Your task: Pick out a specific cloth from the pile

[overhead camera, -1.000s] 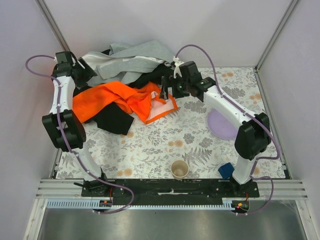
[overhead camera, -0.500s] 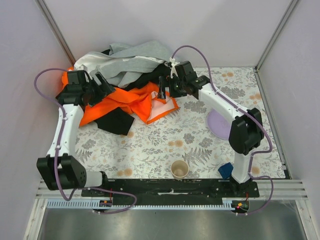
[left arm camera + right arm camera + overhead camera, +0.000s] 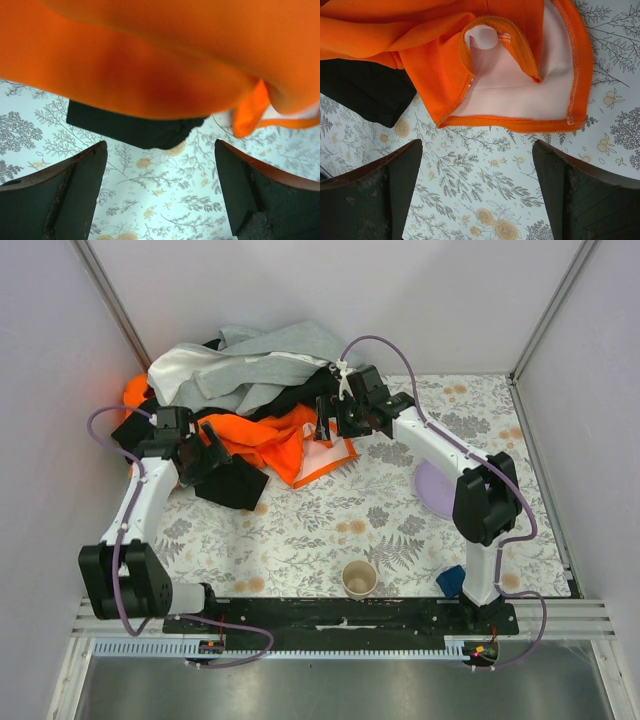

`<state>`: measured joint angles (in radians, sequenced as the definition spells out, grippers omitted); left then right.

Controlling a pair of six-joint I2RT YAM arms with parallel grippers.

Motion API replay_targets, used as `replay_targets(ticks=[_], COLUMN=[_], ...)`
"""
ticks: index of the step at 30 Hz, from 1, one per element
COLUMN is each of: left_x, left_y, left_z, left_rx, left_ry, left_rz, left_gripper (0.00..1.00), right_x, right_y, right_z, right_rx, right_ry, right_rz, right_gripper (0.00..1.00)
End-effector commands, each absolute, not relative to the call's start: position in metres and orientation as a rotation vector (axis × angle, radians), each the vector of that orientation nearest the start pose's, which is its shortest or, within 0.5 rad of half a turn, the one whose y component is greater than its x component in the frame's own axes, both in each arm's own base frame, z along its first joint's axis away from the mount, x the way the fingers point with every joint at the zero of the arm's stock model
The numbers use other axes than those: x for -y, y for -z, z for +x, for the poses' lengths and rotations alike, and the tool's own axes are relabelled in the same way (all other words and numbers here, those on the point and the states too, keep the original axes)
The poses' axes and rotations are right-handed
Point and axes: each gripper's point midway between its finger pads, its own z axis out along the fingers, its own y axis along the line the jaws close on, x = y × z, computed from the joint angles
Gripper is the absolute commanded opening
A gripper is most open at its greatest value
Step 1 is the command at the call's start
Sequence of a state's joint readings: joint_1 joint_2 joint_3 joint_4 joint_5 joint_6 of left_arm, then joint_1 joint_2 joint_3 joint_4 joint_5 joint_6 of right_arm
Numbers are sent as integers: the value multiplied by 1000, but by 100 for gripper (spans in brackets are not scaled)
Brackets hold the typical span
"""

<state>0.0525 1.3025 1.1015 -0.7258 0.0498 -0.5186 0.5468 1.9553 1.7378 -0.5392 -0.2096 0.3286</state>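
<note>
The orange cloth's raised fold [image 3: 248, 430] is clear of the grey cloth. My left gripper should keep going toward that fold [image 3: 240, 443] until its open fingers are on both sides of the orange cloth.
The yellow-green cloth is hidden; no view shows it. The pile [image 3: 250, 390] lies at the back left: a grey garment [image 3: 280, 355] and a white one on top, an orange garment with white lining [image 3: 270, 440] and a black garment [image 3: 235, 483] in front. My left gripper [image 3: 208, 452] is open and empty, low over the table beside the orange garment [image 3: 150, 60] and the black one [image 3: 135, 132]. My right gripper [image 3: 325, 425] is open and empty, above the table just in front of the orange garment's zipped edge [image 3: 510, 75].
A purple plate [image 3: 440, 490] lies at the right, partly under the right arm. A paper cup [image 3: 359, 578] stands near the front middle, and a small blue object [image 3: 452, 580] sits by the right arm's base. Walls close in the back and sides.
My left arm has swung from the back-left corner forward and down to the front edge of the orange garment. My right gripper has shifted slightly left.
</note>
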Motion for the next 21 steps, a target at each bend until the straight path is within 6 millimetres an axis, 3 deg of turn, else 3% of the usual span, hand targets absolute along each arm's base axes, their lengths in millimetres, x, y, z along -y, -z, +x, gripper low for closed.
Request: replay_targets(ticks=[1, 5, 11, 16, 21], left_x=[-7, -5, 27, 44, 46], left_y=[-148, -140, -130, -95, -70], left_z=[349, 379, 415, 423, 426], left_rx=[-2440, -2483, -2587, -2684, -2737], left_ry=[100, 33, -203, -227, -249], left_rz=[-702, -685, -540, -527, -519], left_gripper=[93, 92, 93, 93, 91], right_x=[-318, -315, -308, -299, -291], right_y=[-184, -182, -181, -180, -180], right_z=[422, 419, 415, 413, 412], right_rx=[-2339, -2344, -2349, -2354, -2358], right_ry=[-690, -681, -650, -624, -611], right_rz=[-398, -405, -418, -421, -414], right_gripper=[98, 98, 98, 98, 98])
